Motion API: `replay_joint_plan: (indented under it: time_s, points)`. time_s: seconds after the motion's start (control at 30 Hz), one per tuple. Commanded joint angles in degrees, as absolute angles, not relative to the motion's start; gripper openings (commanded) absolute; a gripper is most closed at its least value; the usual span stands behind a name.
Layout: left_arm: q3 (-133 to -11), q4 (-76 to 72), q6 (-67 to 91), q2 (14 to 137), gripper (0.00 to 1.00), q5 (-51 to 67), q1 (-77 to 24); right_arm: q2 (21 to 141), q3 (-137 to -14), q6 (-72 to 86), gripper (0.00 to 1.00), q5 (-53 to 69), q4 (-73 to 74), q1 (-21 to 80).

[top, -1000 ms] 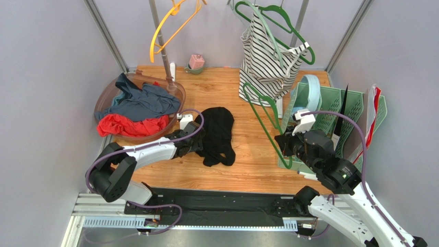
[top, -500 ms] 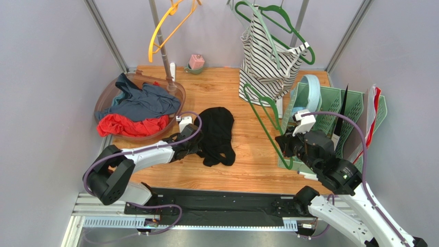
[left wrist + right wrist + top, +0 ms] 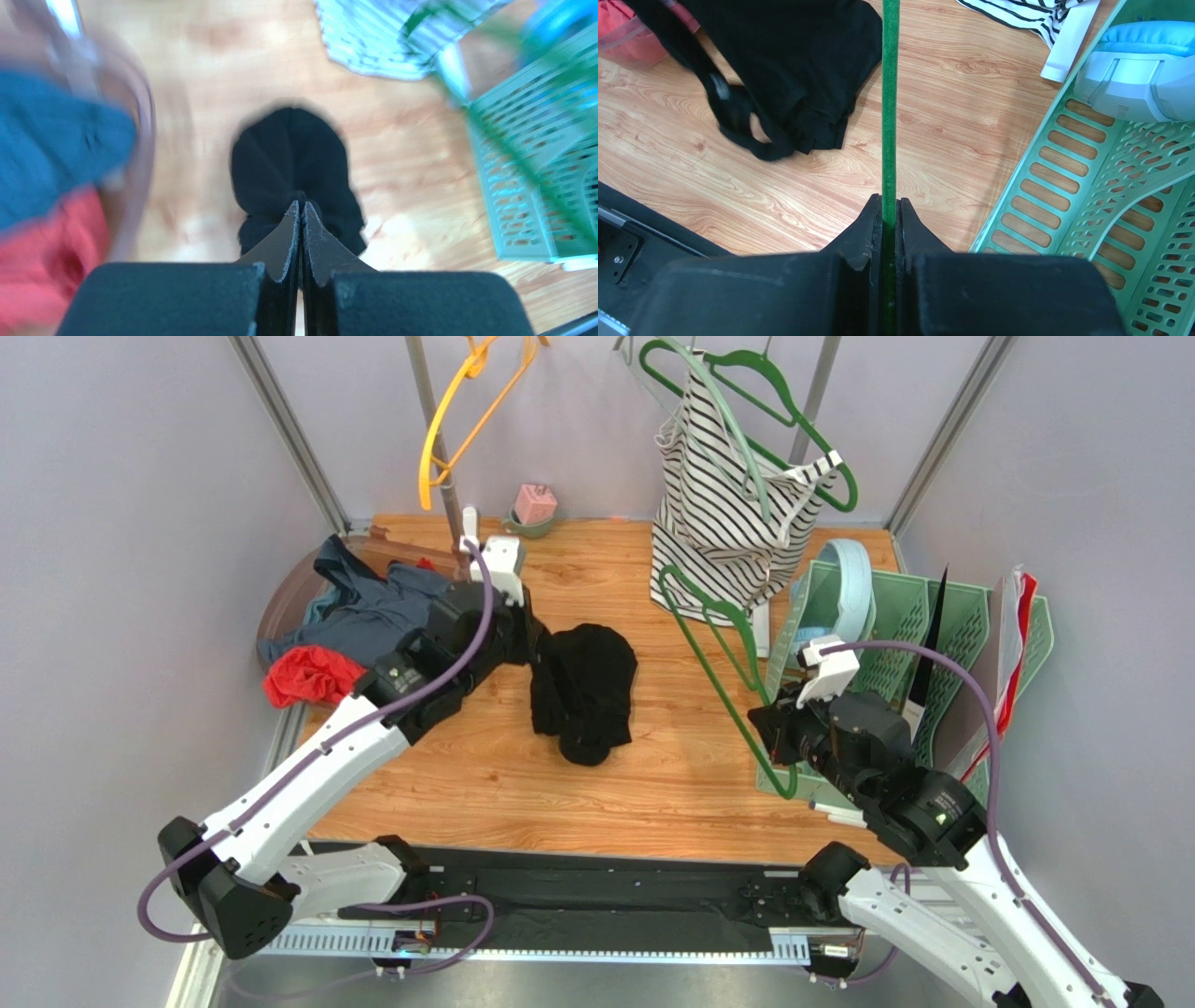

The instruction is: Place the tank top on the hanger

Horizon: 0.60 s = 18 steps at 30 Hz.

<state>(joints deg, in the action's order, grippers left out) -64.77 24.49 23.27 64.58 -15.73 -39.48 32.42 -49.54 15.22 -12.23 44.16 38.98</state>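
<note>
My left gripper should move the tank top [image 3: 557, 679] outward while my right gripper swings the hanger's loose end [image 3: 671, 576] to it, because that end points toward the striped top.
The black tank top [image 3: 582, 693] is bunched on the wooden table, its left edge lifted. My left gripper [image 3: 535, 647] is shut on that edge. In the blurred left wrist view the closed fingertips [image 3: 300, 204] pinch black fabric, and the rest of the tank top [image 3: 291, 157] hangs beyond them. The dark green hanger [image 3: 723, 672] slants across the table's right side. My right gripper [image 3: 776, 738] is shut on its lower end. In the right wrist view the hanger's green bar [image 3: 889, 105] runs straight out from between the closed jaws [image 3: 889, 204], with the tank top [image 3: 794, 63] to its left.
A brown bowl [image 3: 275, 599] at the left holds blue-grey and red garments. A striped top [image 3: 730, 511] hangs at the back on another dark green hanger. A yellow hanger [image 3: 463, 406] hangs from the pole. A mint-green rack [image 3: 968, 637] stands at the right, and a grey-green cup with a pink block in it at the back.
My left gripper closed on the tank top, then the arm rose and swung toward the back, pulling the fabric up and bunching it. The right arm and hanger stayed still.
</note>
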Motion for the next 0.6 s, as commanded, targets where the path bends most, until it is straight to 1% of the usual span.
replay_joint_plan:
  time_s: [0.0, 0.03, 0.13, 0.2, 0.3, 0.43, 0.57]
  points:
    - [-80.12, 35.58, 9.68, 69.42, 0.00, -11.87, -39.29, 30.50, -52.20, 15.12, 0.00, -11.51, 44.73, 39.29]
    - [-86.25, 37.25, 7.49, 70.48, 0.00, -11.34, -39.29, 30.41, -52.47, 15.20, 0.00, -11.34, 45.00, 39.20]
    - [-95.24, 42.70, 2.75, 74.08, 0.00, -11.08, -39.20, 29.36, -52.91, 15.56, 0.00, -9.94, 45.70, 39.29]
    - [-98.07, 46.57, 1.15, 76.55, 0.00, -12.21, -39.29, 28.83, -53.17, 15.91, 0.00, -8.36, 45.44, 39.20]
    - [-96.61, 49.04, 0.09, 78.22, 0.00, -12.31, -39.29, 27.95, -53.17, 15.82, 0.00, -3.09, 44.48, 39.29]
    - [-91.86, 47.12, -2.63, 77.96, 0.00, -13.97, -39.20, 27.25, -53.00, 16.08, 0.00, 6.04, 42.02, 39.29]
    - [-87.72, 44.74, -3.25, 77.35, 0.00, -16.61, -38.85, 27.60, -53.09, 16.35, 0.00, 10.71, 40.17, 39.29]
